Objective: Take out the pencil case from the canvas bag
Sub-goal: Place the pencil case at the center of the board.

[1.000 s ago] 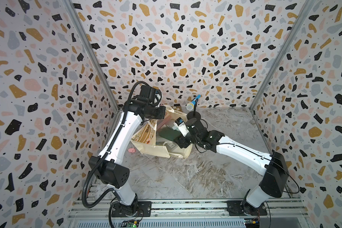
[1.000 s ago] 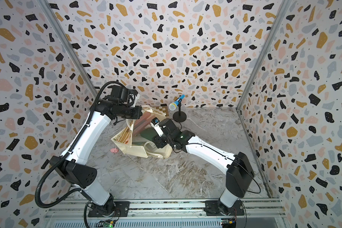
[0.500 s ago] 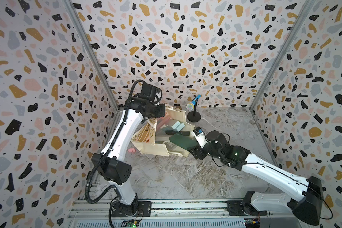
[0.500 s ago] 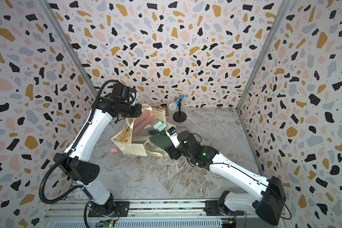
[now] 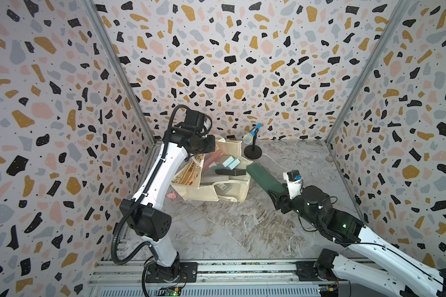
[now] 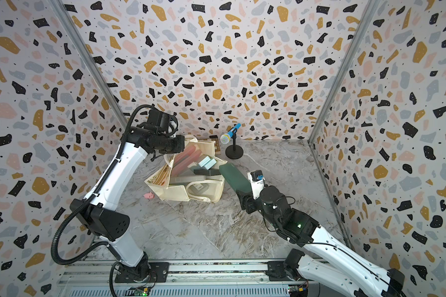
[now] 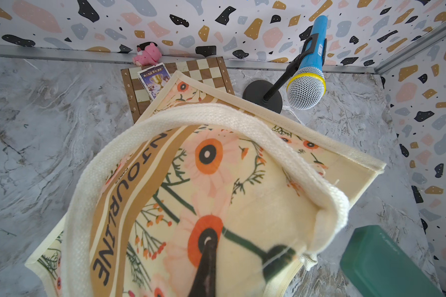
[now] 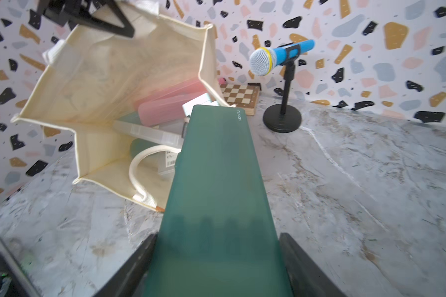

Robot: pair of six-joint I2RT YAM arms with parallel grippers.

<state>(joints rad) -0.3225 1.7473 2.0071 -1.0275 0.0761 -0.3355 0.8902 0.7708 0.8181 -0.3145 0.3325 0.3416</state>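
The pencil case's far end (image 6: pixel 225 168) is clear of the bag's opening, so my right gripper should keep carrying the case to the open tabletop (image 6: pixel 278 172) until it lies flat there.
The cream canvas bag (image 5: pixel 216 191) (image 6: pixel 188 192) lies on its side with its mouth open toward the right. My left gripper (image 5: pixel 211 146) (image 7: pixel 211 246) is shut on its upper edge beside the white handle, holding the floral face (image 7: pixel 242 185) up. The pencil case (image 5: pixel 264 177) (image 6: pixel 233 177) (image 8: pixel 216 180) is a long dark green box. It is outside the bag's mouth (image 8: pixel 101 90), just right of it and above the table. My right gripper (image 5: pixel 278 196) (image 8: pixel 218 257) is shut on its near end, one finger on each long side.
A pink case (image 8: pixel 170 102), pale blue boxes (image 5: pixel 229 162), a black box (image 5: pixel 229 171) and a clear box lie inside the bag. A blue microphone (image 5: pixel 252 133) on a black stand and a chessboard (image 7: pixel 180 77) stand at the back wall. A pink toy (image 5: pixel 171 196) lies left of the bag.
My right arm has drawn back toward the front right, bringing the green pencil case out of the bag's mouth. My left gripper still holds the bag's upper edge in place.
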